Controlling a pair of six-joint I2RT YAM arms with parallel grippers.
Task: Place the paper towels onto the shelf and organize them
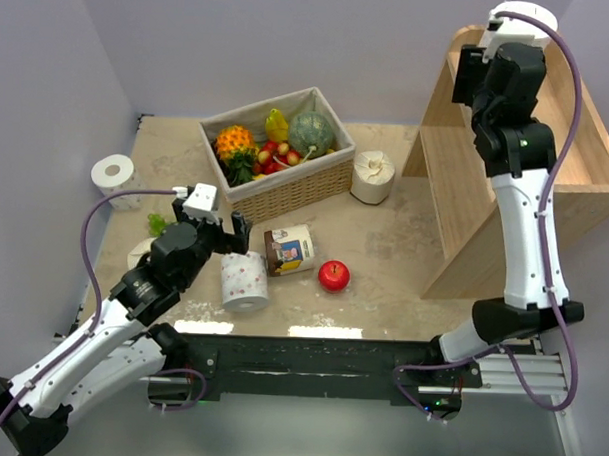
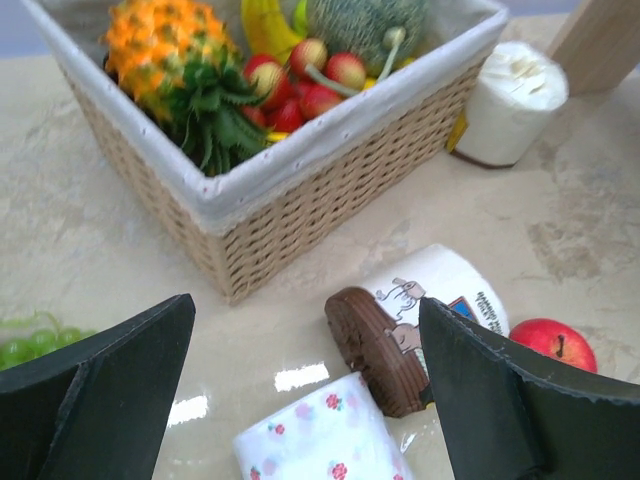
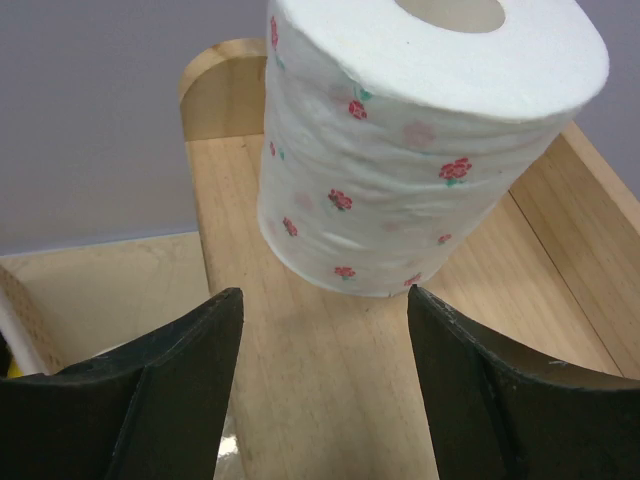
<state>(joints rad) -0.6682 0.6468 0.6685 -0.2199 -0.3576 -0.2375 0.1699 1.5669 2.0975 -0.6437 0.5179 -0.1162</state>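
The shelf (image 1: 454, 178) is too far away for my left gripper to reach. My left gripper should therefore back away, and my right gripper should take the lying dotted roll (image 1: 245, 278).
A pink-dotted paper towel roll (image 3: 430, 140) stands upright on the light-wood shelf (image 3: 330, 400); from above its white top (image 1: 522, 13) shows on the upper tier of the shelf (image 1: 587, 168). My right gripper (image 3: 322, 300) is open just short of it, with nothing between the fingers. Another dotted roll (image 1: 245, 281) lies on the table, its end (image 2: 325, 440) just below my open left gripper (image 2: 305, 305). A plain cream roll (image 1: 372, 176) stands beside the basket. One more roll (image 1: 113, 171) sits at the far left.
A wicker fruit basket (image 1: 286, 187) stands mid-table. A paper roll in a printed wrapper (image 1: 289, 249) lies on its side touching the dotted roll, with a red apple (image 1: 333, 275) to its right. Green grapes (image 1: 157, 223) lie left of my left gripper.
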